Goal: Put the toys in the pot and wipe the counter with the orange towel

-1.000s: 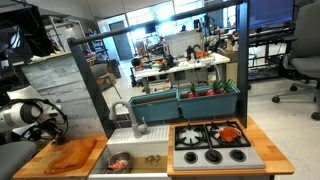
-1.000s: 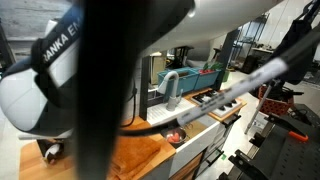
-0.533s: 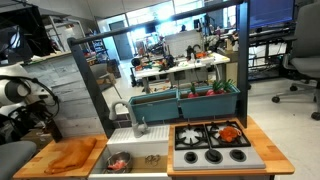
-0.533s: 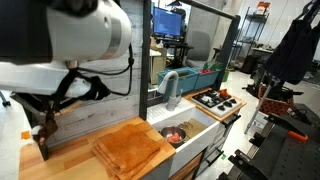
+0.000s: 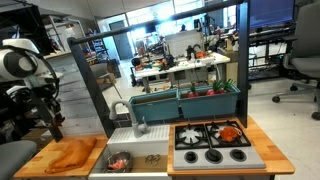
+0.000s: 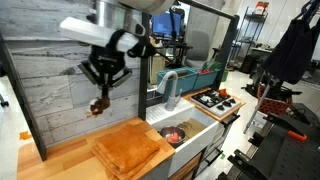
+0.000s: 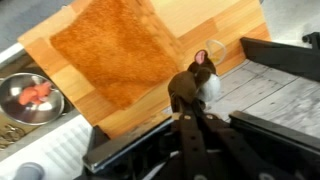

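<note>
The brown toy [image 6: 98, 105] hangs clear of the counter and the silver pot [image 6: 172, 134] is open, so the robot's gripper should keep moving toward the pot and let go of the toy inside.
The orange towel [image 5: 72, 155] [image 6: 130, 148] [image 7: 118, 48] lies flat on the wooden counter [image 5: 38, 168] [image 6: 58, 160] [image 7: 205, 18]. The silver pot [image 5: 119, 160] [image 6: 178, 133] [image 7: 28, 98] sits in the white basin beside it, with a red-orange toy [image 7: 38, 92] inside. My gripper [image 5: 55, 126] [image 6: 100, 105] [image 7: 196, 82] hangs shut above the counter's back edge, clear of the towel. A brown stuffed toy is between its fingers.
The white basin [image 5: 150, 152] with a grey tap [image 5: 136, 118] lies between counter and stove. The grey stove [image 5: 212, 143] has black burners, and something red-orange [image 5: 230, 132] rests on a back one. A wood-plank wall [image 6: 50, 90] rises behind the counter.
The arm has swung up from low beside the counter, and the gripper now hangs higher above the counter's back. The jaws stayed shut. Towel and pot have not moved.
</note>
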Available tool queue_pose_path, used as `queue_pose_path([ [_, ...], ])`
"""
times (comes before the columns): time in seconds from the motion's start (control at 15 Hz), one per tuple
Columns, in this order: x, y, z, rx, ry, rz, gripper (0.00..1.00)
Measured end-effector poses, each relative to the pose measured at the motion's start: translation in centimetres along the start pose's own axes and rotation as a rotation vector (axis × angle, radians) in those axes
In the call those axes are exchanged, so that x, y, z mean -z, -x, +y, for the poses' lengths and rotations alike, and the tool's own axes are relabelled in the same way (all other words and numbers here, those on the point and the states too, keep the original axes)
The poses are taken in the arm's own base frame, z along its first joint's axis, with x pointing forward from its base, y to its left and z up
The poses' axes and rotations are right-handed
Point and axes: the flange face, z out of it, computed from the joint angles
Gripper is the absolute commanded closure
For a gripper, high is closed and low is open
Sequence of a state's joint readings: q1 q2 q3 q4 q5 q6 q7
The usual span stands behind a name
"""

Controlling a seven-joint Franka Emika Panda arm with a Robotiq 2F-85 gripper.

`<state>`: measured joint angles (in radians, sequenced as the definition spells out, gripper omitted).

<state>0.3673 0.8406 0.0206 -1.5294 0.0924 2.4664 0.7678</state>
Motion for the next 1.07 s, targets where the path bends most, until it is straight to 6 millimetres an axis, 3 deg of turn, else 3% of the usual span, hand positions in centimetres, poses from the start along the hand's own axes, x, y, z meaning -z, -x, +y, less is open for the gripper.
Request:
queue_pose_path([
  [0.4, 2.2, -3.6, 14.2, -0.308, 0.101, -0.046, 0.99],
  [0.67, 1.8, -5.8, 22.6, -0.517, 0.141, -0.071, 0.99],
  [0.87, 0.6, -7.4, 27.4, -0.679, 0.166, -0.08, 0.99],
  [1.07, -1.2, -8.2, 30.1, -0.818, 0.17, -0.086, 0.99],
])
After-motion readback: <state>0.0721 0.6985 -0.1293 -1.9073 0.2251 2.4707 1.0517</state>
